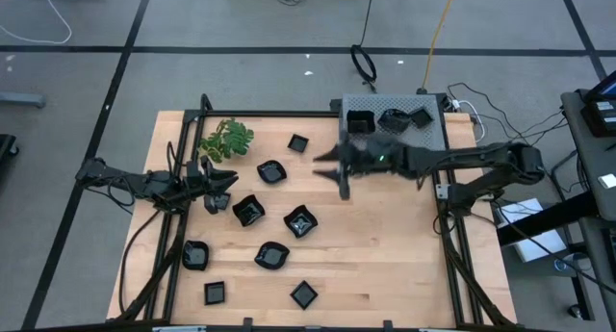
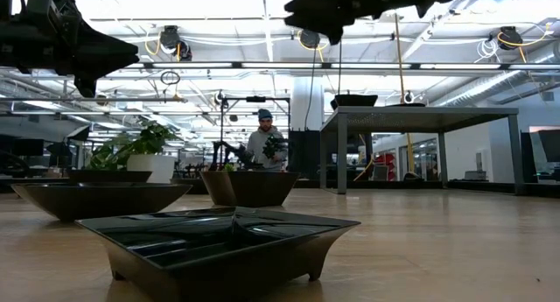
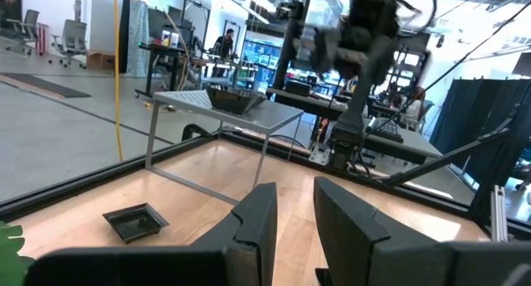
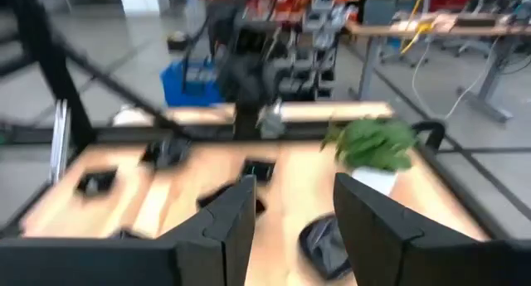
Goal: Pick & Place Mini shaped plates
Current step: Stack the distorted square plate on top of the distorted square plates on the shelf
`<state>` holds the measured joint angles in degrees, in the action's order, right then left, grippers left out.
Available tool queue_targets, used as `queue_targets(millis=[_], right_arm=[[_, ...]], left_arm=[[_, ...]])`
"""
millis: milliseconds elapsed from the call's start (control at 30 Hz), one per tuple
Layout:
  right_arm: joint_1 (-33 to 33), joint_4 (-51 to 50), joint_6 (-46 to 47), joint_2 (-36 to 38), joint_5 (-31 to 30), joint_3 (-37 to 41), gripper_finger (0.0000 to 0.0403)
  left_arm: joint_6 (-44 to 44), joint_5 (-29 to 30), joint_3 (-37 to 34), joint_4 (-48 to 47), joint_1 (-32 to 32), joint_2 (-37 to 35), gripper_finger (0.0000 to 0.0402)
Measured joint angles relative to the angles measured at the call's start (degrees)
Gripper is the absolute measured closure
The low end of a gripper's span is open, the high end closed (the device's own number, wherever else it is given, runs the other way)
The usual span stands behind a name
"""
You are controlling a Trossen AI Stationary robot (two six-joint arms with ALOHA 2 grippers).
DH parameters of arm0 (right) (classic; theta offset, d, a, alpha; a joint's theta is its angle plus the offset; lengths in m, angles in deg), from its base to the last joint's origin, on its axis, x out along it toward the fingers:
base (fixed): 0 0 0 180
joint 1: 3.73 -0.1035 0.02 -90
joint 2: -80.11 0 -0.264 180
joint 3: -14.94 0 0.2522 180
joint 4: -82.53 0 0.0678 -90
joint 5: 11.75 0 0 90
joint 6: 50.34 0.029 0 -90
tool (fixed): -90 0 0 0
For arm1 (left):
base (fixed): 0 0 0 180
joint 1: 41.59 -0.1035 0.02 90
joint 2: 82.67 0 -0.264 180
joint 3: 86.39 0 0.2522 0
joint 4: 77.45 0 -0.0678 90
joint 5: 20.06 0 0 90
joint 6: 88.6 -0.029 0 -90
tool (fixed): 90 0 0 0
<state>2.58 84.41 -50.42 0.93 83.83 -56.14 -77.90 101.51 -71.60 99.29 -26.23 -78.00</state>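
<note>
My right fingers are open with clear wood (image 1: 332,225) beside the wavy plate nearest the grey shelf, so I should keep lowering to that plate's rim (image 1: 314,220) and close there.
Several mini shaped plates, glossy black, sit on their bases on the wooden table (image 1: 385,265), among them a square one (image 1: 297,142), a round one (image 1: 271,171) and a wavy one (image 1: 300,220). Three more (image 1: 395,118) lie on the grey perforated shelf (image 1: 438,130) at the far right. My right gripper (image 1: 335,168) hangs blurred above the table, just in front of the shelf; in its wrist view it (image 4: 294,228) stands open with nothing between the fingers. My left gripper (image 1: 231,183) waits at the left edge, level, open and empty (image 3: 294,228).
A green leafy sprig (image 1: 226,140) stands at the far left, close to my left gripper. A black frame (image 1: 450,245) runs around the table. Bare wood lies at the near right. A person (image 2: 262,144) stands in the room beyond the far edge.
</note>
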Motion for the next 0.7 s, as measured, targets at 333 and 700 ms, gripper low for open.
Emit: queue_targets(millis=[333,700], right_arm=[[-11.69,-6.9,-9.14,-11.51,-0.85,0.0,0.025],[-19.76,-5.39,-31.44,-23.24,-6.71,0.0,0.025]], left_arm=[[0.02,0.0,-0.01,0.02,-0.01,-0.02,0.0316],[0.02,0.0,0.0,0.02,0.0,-0.02,0.0316]])
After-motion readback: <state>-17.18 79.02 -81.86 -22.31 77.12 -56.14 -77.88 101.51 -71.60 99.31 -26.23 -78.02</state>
